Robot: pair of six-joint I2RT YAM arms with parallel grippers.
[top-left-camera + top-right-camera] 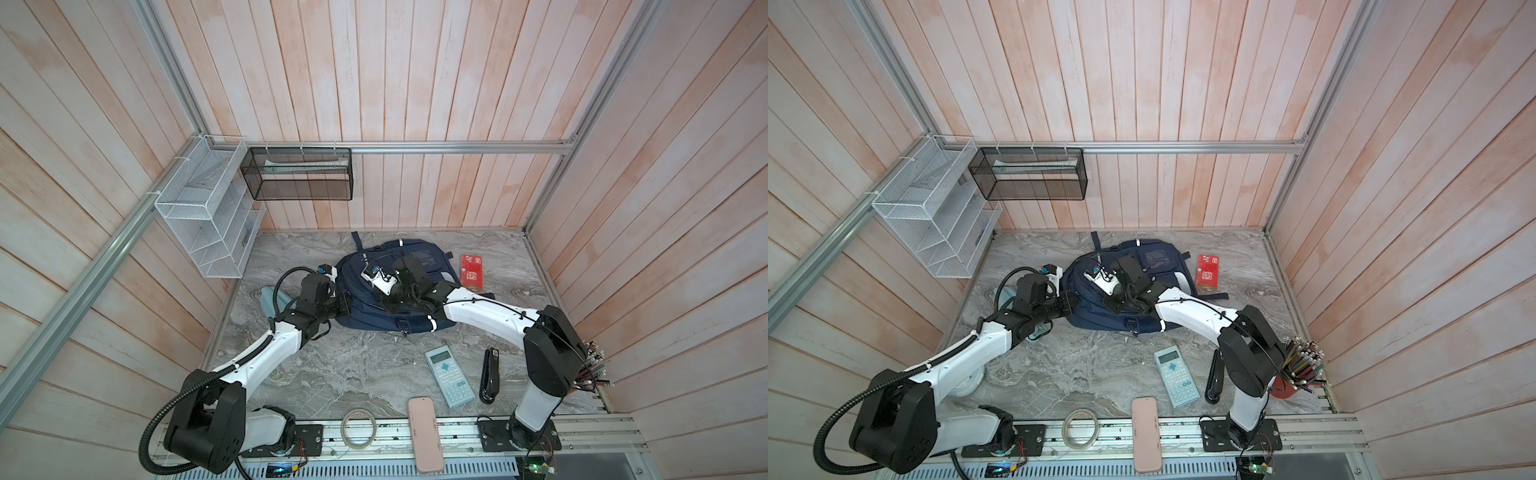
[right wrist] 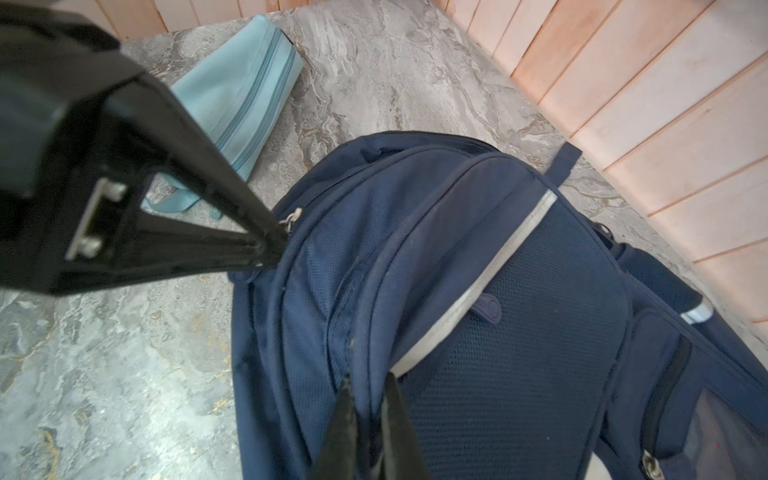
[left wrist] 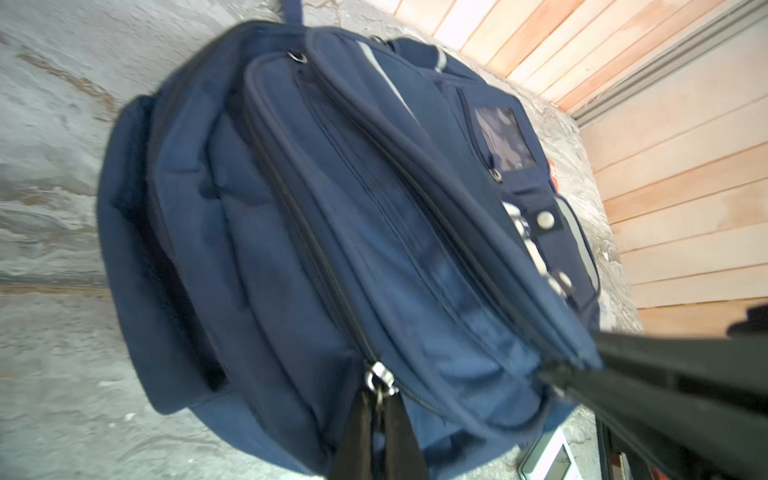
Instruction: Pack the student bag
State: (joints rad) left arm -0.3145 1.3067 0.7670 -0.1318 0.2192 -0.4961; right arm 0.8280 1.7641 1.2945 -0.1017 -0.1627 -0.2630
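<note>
The front pocket's edge is in my right gripper, a layer away from the closed zipper. Next, my right gripper lets go and grabs the fold next to that zipper.
The student bag, a navy backpack with pale reflective stripes, lies flat at the middle back of the marble table. At the bag's left side my left gripper is shut on a metal zipper pull; the right wrist view shows the same pull. My right gripper reaches over the bag from the right. It is shut on a fold of the front flap beside a stripe. The zipper line looks closed along the bag.
A light-blue pouch lies left of the bag, partly under my left arm. A red booklet sits right of the bag. Nearer the front are a calculator, black stapler, pink case, tape roll and pencil cup.
</note>
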